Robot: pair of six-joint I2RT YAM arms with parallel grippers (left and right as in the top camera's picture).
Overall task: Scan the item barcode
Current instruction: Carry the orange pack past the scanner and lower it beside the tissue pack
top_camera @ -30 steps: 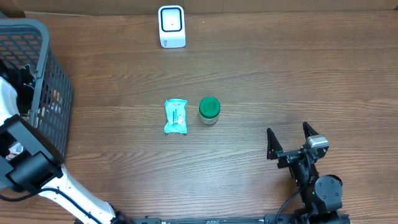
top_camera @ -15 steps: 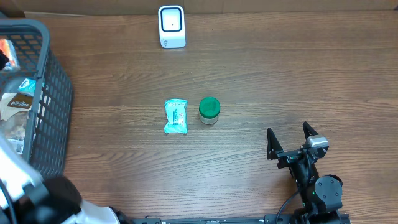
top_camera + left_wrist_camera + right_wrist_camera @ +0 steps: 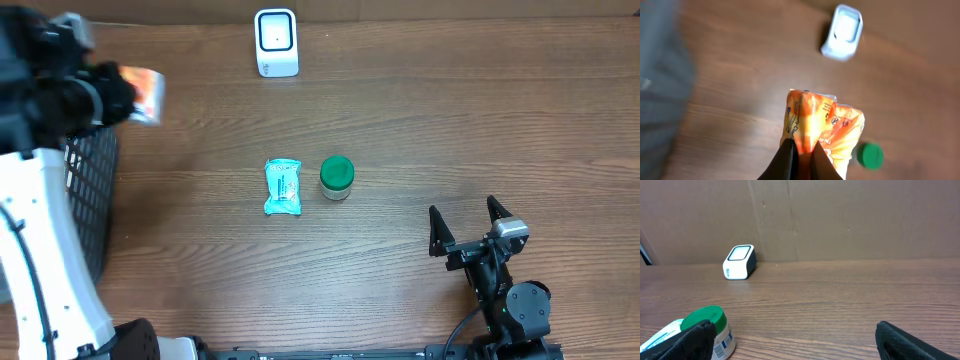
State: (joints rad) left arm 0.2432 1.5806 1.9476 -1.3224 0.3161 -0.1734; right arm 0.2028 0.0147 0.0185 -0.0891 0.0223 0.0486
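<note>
My left gripper has the wood on the teal packet's basket (image 3: 250, 195) side open, so I'll keep lowering the orange snack packet there and release once it touches down.
An orange snack packet (image 3: 146, 95) hangs above the table just right of the basket, and my left gripper (image 3: 118, 96) is shut on it. In the left wrist view the black fingertips (image 3: 789, 159) pinch the packet's (image 3: 822, 125) lower edge, with my left gripper (image 3: 803, 156) at the bottom middle. The white barcode scanner (image 3: 276, 42) stands at the table's far edge, also in the left wrist view as the scanner (image 3: 842, 32) and in the right wrist view as the scanner (image 3: 739, 262). My right gripper (image 3: 467, 224) rests open and empty at the near right; its jaws (image 3: 795, 347) stand wide.
A teal packet (image 3: 282, 187) and a green-lidded jar (image 3: 337, 177) lie mid-table; the jar (image 3: 708, 330) sits well to the left of my right gripper. The dark mesh basket (image 3: 92, 190) stands at the left edge. A cardboard wall (image 3: 840, 215) backs the table.
My left arm has come up out of the basket with the orange packet and swung it right, over the basket's rim. The right arm has not moved.
</note>
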